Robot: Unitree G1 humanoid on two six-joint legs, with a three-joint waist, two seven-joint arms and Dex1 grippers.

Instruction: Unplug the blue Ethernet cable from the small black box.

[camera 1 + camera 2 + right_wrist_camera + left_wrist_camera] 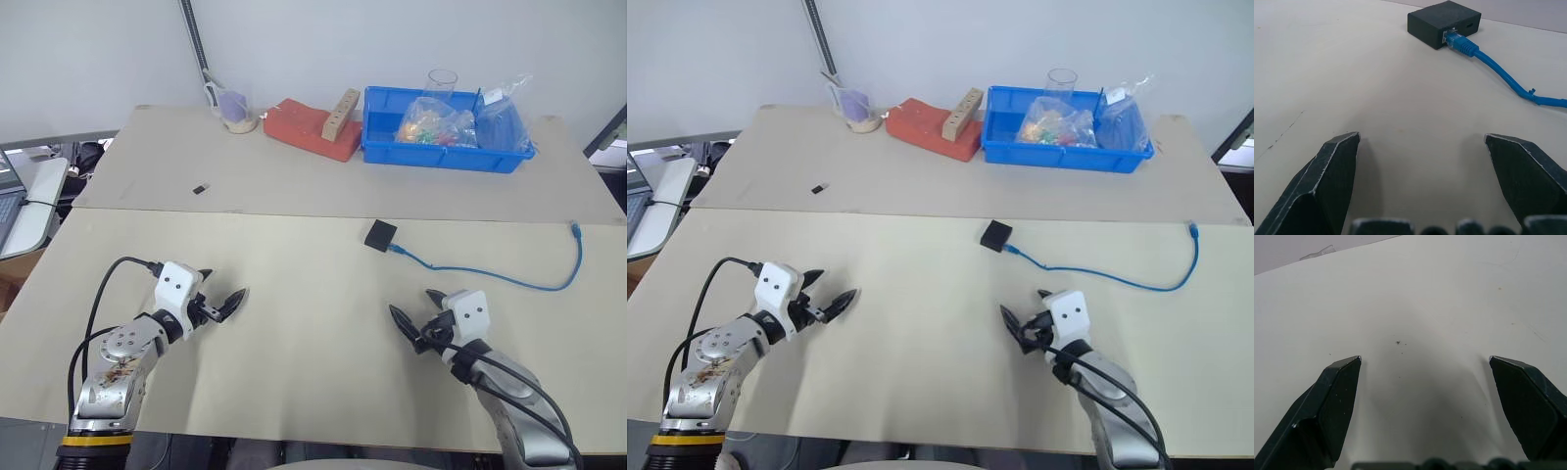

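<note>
The clear plug tip [1450, 38] sits far inside the socket, so I expect the blue Ethernet cable [480, 270] to stay attached and drag along when the robot lifts the small black box.
The small black box [381, 235] lies flat near the middle of the table, and it also shows ahead of the right wrist camera [1444, 22]. The blue Ethernet cable [490, 274] is plugged into the right side of the box. From there it curves right across the table to a free plug [575, 230]. My right gripper [411, 304] hovers open above the table, short of the box and slightly right of it, holding nothing. My left gripper [223, 286] is open over bare tabletop at the left, far from the box.
A tiny black chip [200, 188] lies on the far-left part of the table. Along the back edge stand a cup [235, 110], a red block [313, 132] with a wooden piece [340, 115], and a blue bin [446, 147] holding bags. A seam [245, 211] crosses the table.
</note>
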